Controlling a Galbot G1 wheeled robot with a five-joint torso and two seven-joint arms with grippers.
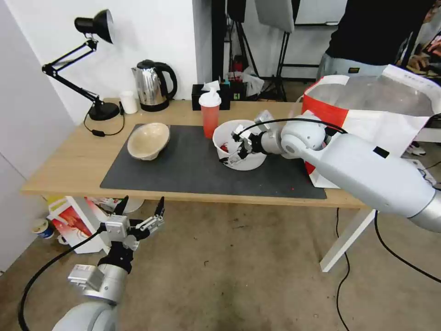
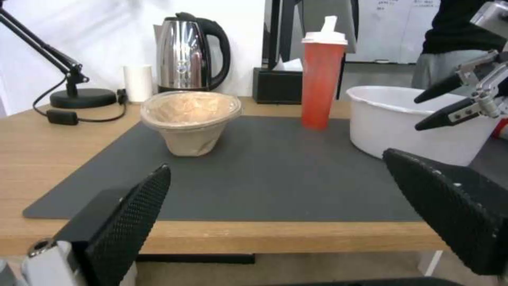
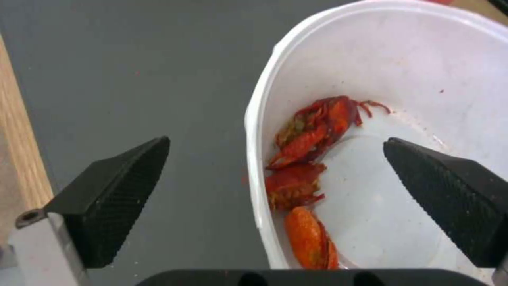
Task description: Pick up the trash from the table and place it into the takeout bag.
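Observation:
The takeout bag's wide opening (image 1: 380,94) is broader than the white plastic bowl (image 1: 234,150), so I expect the bowl to sink below the bag's rim as I lower it.
On the dark mat (image 1: 183,172) of the table (image 1: 69,161) stand a beige pulp bowl (image 1: 148,140) (image 2: 190,119), a red lidded cup (image 1: 210,115) (image 2: 322,79) and a white plastic bowl (image 1: 241,154) (image 2: 407,119) (image 3: 423,71) holding red crayfish shells (image 3: 304,167). My right gripper (image 1: 229,148) (image 3: 276,141) is open astride the bowl's near rim, one finger inside and one outside above the mat. The left gripper (image 1: 143,202) (image 2: 276,159) hangs open in front of the table's front edge, holding nothing. The takeout bag (image 1: 367,105) stands open at the table's right end.
Along the back edge stand a desk lamp (image 1: 92,69), a small white cup (image 1: 128,102), a kettle (image 1: 154,85) and a black tissue box (image 1: 202,96). A red-and-white printed box (image 1: 76,220) lies under the table. A person (image 1: 367,32) stands behind the bag.

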